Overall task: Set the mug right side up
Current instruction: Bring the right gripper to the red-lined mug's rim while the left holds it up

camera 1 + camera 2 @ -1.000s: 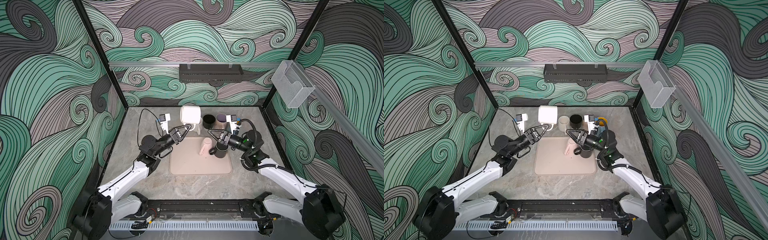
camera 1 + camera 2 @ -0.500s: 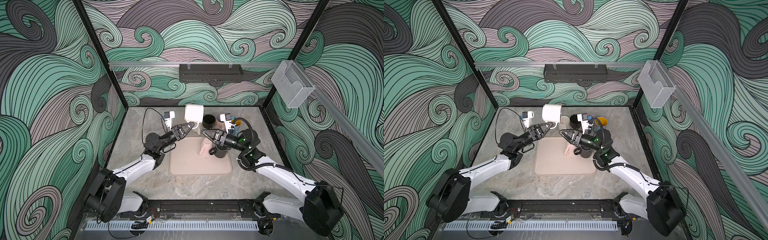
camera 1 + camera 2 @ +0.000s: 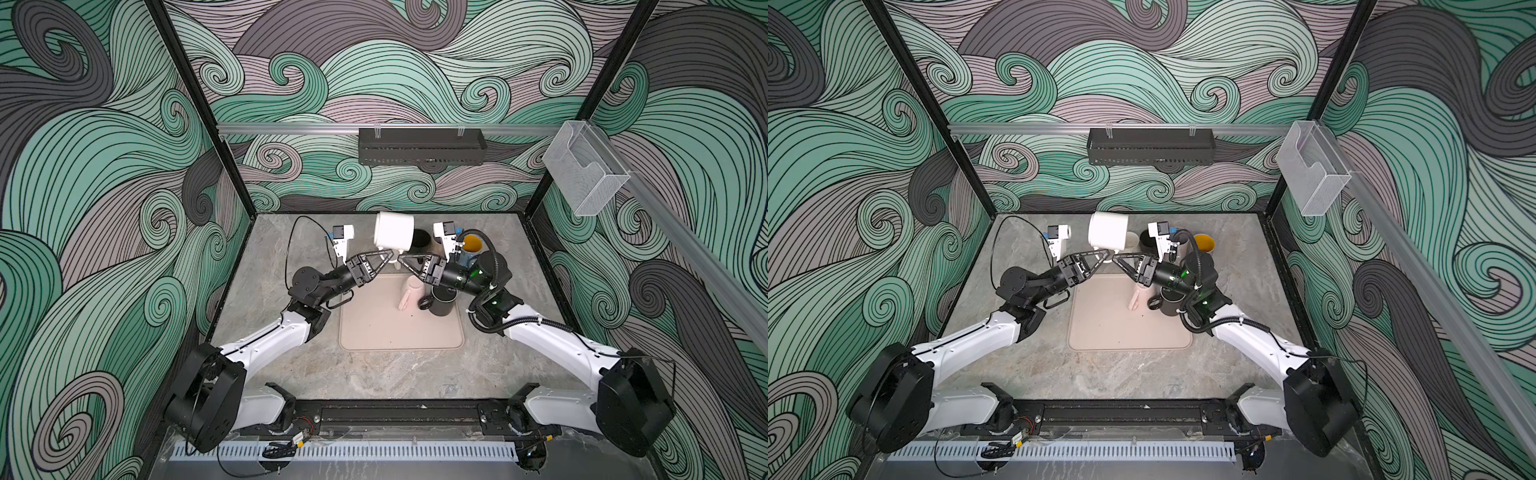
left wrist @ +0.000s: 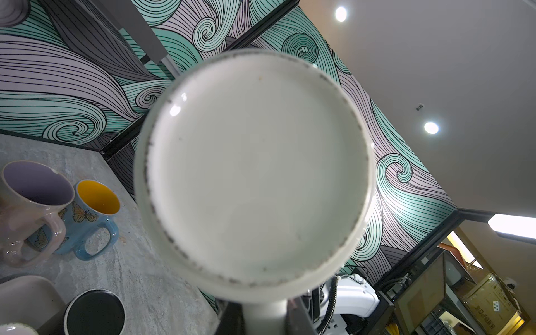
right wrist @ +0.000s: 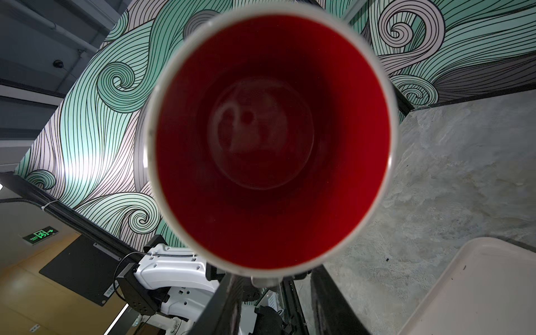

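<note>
Next, my right gripper takes the handle (image 3: 394, 257) from the opening side and sets the mug upright, because my left gripper is holding the mug's handle from the base side.
The mug (image 3: 394, 236) (image 3: 1108, 231), white outside and red inside, hangs in the air above the back of the table, tipped on its side. Its flat base (image 4: 255, 174) faces the left wrist camera. Its red mouth (image 5: 269, 139) faces the right wrist camera. My left gripper (image 3: 390, 252) (image 3: 1108, 252) (image 4: 265, 316) is shut on the mug's handle from the left. My right gripper (image 3: 401, 258) (image 3: 1115, 259) (image 5: 275, 303) meets it from the right. Its jaws stand open on either side of the handle, with a gap.
A beige mat (image 3: 399, 332) lies mid-table and carries a pink mug (image 3: 409, 291) and a black mug (image 3: 442, 301). Behind stand a black mug (image 3: 420, 239), a blue butterfly mug with yellow inside (image 3: 471, 245) (image 4: 92, 214) and a purple-lined mug (image 4: 32, 203).
The left gripper has carried the mug a little to the right. The right gripper has come left from above the black mug to the handle.
</note>
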Controlling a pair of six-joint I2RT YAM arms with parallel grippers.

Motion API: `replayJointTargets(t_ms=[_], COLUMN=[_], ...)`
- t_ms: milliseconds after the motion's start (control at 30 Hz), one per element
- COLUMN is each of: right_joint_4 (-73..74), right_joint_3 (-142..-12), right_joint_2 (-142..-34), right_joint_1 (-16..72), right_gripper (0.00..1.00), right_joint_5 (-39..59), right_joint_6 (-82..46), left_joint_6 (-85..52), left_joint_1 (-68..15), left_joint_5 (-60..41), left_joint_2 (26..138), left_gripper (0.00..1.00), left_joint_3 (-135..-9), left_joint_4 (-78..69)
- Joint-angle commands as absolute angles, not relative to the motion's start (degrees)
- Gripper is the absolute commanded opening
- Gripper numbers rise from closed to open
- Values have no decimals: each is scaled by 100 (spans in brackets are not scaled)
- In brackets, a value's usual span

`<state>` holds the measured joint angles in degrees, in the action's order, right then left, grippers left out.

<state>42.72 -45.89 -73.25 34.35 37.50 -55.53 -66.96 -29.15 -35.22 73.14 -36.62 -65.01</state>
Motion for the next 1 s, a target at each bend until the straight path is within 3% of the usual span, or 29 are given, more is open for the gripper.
replayJointTargets(t_ms=[0, 400, 433, 500, 667, 733, 800, 967], right_joint_4=[4479, 5002, 5057, 5124, 5078, 4999, 4955, 4773], right_joint_3=[-4720, -4816, -4816, -4816, -4769, -4755, -4732, -4658], right_joint_2=[-7384, -7646, -7655, -7655, -7614, -7598, -7576, -7436], right_joint_1=[3461, 3457, 3456, 3456, 3468, 3467, 3464, 3471], right_gripper=[39, 25, 21, 0, 0, 0, 0, 0], right_joint_5=[3678, 3463, 3448, 3430, 3440, 3467, 3498, 3523], right_joint_6=[-5531, -6012, -6023, -6054, -6019, -5982, -5955, -5783], left_joint_6=[-6430, -6424, -6433, -6433, -6207, -6034, -5898, -5655], left_joint_1=[-2972, -3172, -3188, -3199, -3182, -3173, -3157, -3063], left_joint_5=[-3597, -3604, -3603, -3582, -3438, -3389, -3358, -3241], left_joint_2=[7189, 7282, 7295, 7319, 7163, 7039, 6932, 6665], left_gripper=[0, 0, 0, 0, 0, 19, 31, 38], left_joint_3=[-3967, -3927, -3922, -3882, -3871, -3906, -3928, -3932], left_joint_4=[-6909, -6909, -6917, -6921, -6365, -6033, -5765, -5283])
